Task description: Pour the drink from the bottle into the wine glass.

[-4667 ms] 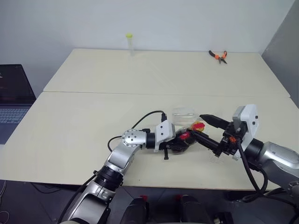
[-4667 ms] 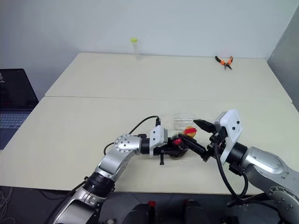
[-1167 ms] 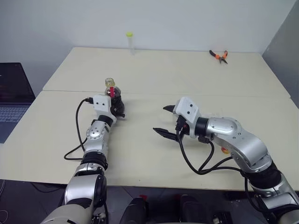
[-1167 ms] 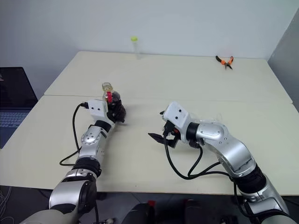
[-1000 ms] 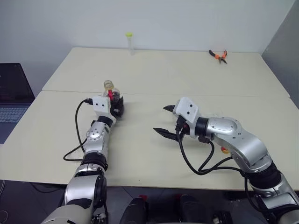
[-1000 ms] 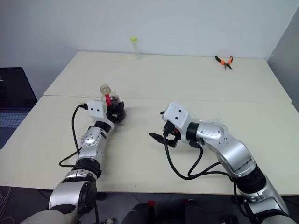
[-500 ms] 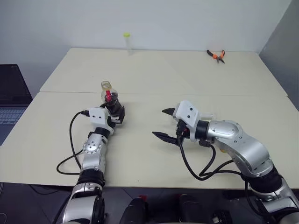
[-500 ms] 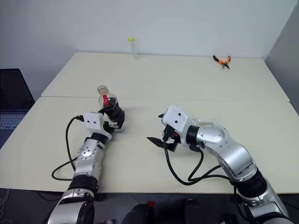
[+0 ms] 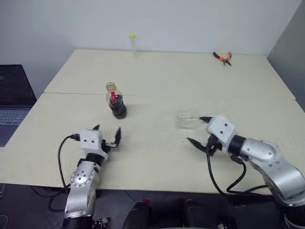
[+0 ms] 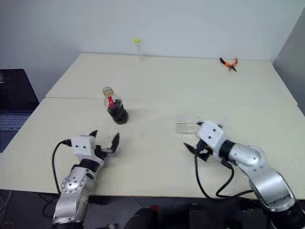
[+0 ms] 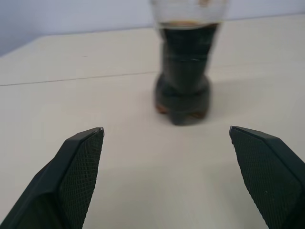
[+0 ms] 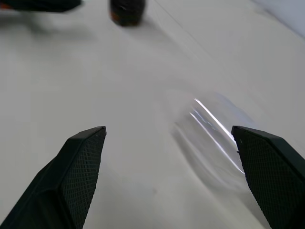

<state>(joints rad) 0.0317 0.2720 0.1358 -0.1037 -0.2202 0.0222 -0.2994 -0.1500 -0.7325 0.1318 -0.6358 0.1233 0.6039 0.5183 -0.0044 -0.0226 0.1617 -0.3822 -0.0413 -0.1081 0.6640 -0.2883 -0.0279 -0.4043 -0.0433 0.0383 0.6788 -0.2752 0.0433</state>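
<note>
The dark drink (image 9: 118, 110) is low in the bottle, so it will pour from the uncapped neck (image 9: 111, 87) only when I tip the bottle far over.
The bottle (image 9: 116, 101) stands upright on the table with its neck uncapped. The dark drink (image 11: 183, 81) fills its lower body. My left gripper (image 9: 107, 130) is open, level with the table and nearer the front edge, a hand's length short of the bottle and holding nothing. The wine glass (image 9: 188, 119) shows as a clear bowl (image 12: 214, 138) right of centre; I cannot make out its stem. My right gripper (image 9: 196, 129) is open just beside the glass on its near right, with nothing between its fingers.
A thin clear tube with a yellow-green cap (image 9: 132, 44) stands at the far edge. Orange-handled pliers (image 9: 222, 57) lie at the far right. A laptop (image 9: 12, 98) sits off the table's left side. A seam (image 9: 190, 97) crosses the table behind the bottle.
My left gripper opened, let go of the bottle and drew back toward the front edge; the bottle stays standing. My right gripper swung to the right, uncovering the wine glass.
</note>
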